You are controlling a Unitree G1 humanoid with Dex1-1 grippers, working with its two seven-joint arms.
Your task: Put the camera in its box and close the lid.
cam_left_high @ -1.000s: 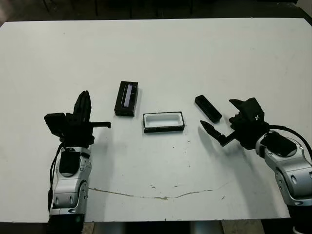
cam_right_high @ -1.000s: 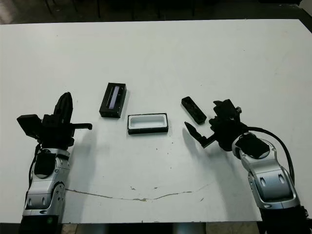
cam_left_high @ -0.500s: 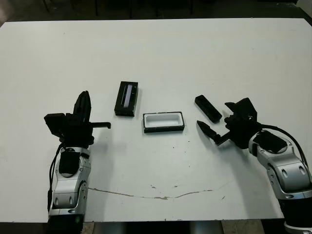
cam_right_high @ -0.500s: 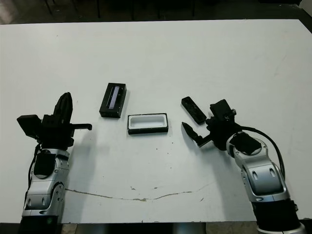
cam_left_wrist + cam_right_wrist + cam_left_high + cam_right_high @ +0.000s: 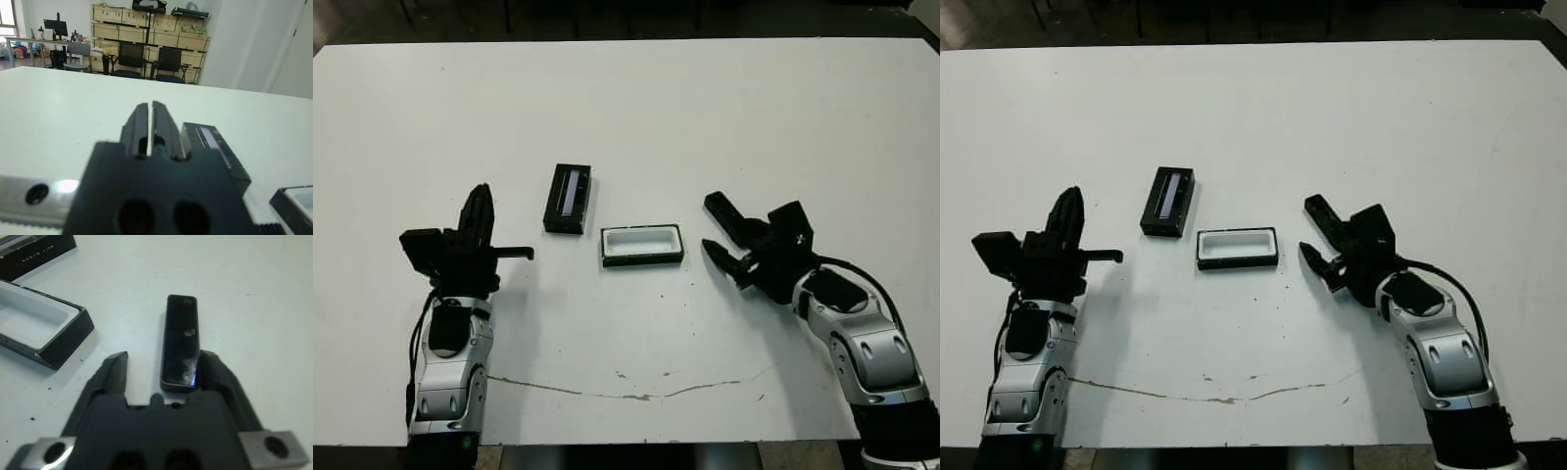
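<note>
My gripper is going to lower the camera (image 5: 181, 340), and the camera will sink in lengthwise, because the box's white lining has a long, rounded hollow (image 5: 642, 241) of the same shape.
The camera (image 5: 717, 206), a small glossy black block, lies on the white table to the right of the box (image 5: 642, 245), a white-lined tray. My right gripper (image 5: 164, 360) is open, and the camera's (image 5: 180, 338) near end lies between its fingers, close against one of them. The lid (image 5: 568, 198), black with a grey stripe, lies to the left of the box and a little farther back; it also shows in the left wrist view as the lid (image 5: 215, 147). My left gripper (image 5: 480, 196) is shut and holds nothing, well to the left of the lid.
A thin crack line (image 5: 636, 395) runs across the table near its front edge. Open white table surface (image 5: 636, 108) lies beyond the three pieces. The left wrist view shows office chairs (image 5: 127, 59) and shelves past the far edge.
My right gripper has moved to the left and forward, and its open fingers now stand on either side of the camera's near end. The left arm, box and lid have not moved.
</note>
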